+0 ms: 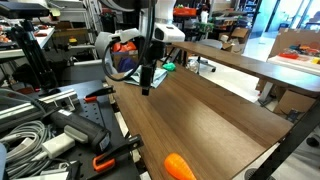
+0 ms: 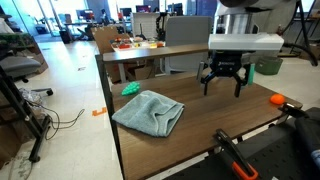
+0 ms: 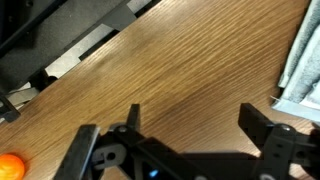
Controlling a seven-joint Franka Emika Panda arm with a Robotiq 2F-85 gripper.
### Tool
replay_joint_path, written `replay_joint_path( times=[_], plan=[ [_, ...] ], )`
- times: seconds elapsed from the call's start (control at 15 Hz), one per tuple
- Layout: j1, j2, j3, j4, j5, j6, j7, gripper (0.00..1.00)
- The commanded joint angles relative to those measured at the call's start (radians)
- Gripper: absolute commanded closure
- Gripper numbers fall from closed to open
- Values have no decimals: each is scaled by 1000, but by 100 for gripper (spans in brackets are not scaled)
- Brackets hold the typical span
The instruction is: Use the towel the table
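Note:
My gripper should rise, move across to the towel's middle (image 2: 150, 112) and press down there before wiping, because it is hanging open and low over the wood (image 2: 216, 104) beside the towel.
A crumpled grey-blue towel (image 2: 148, 112) lies on the wooden table (image 2: 205, 118) near one end. Its edge shows at the right border of the wrist view (image 3: 303, 55). My gripper (image 2: 225, 86) hangs open and empty above the bare table top, apart from the towel and to its side. In an exterior view the gripper (image 1: 147, 82) is low over the table's (image 1: 215, 110) far part, and the towel is visible there. In the wrist view the open jaws (image 3: 195, 115) frame only bare wood (image 3: 180, 60).
An orange object (image 2: 277, 99) lies near a table edge; it also shows in an exterior view (image 1: 178, 166) and in the wrist view (image 3: 10, 166). A small green object (image 2: 130, 89) lies beyond the towel. Clamps, cables and gear (image 1: 50, 130) crowd one side.

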Motion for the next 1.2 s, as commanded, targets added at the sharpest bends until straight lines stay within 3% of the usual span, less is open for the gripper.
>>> replay_joint_path(
  times=[0.0,0.27,0.4,0.53,0.73,0.8,0.87,0.93,1.13],
  plan=[
    [61,-7,4,11,89,105,-50,0],
    [67,11,134,98,348,221,-126,0],
    [52,35,210,175,493,218,-183,0],
    [55,60,241,246,585,203,-216,0],
    [72,109,232,326,642,180,-237,0],
    [85,119,205,335,608,121,-233,0],
    [108,115,166,314,562,92,-206,0],
    [103,81,189,294,611,136,-218,0],
    [110,111,162,296,596,110,-218,0]
  ],
)
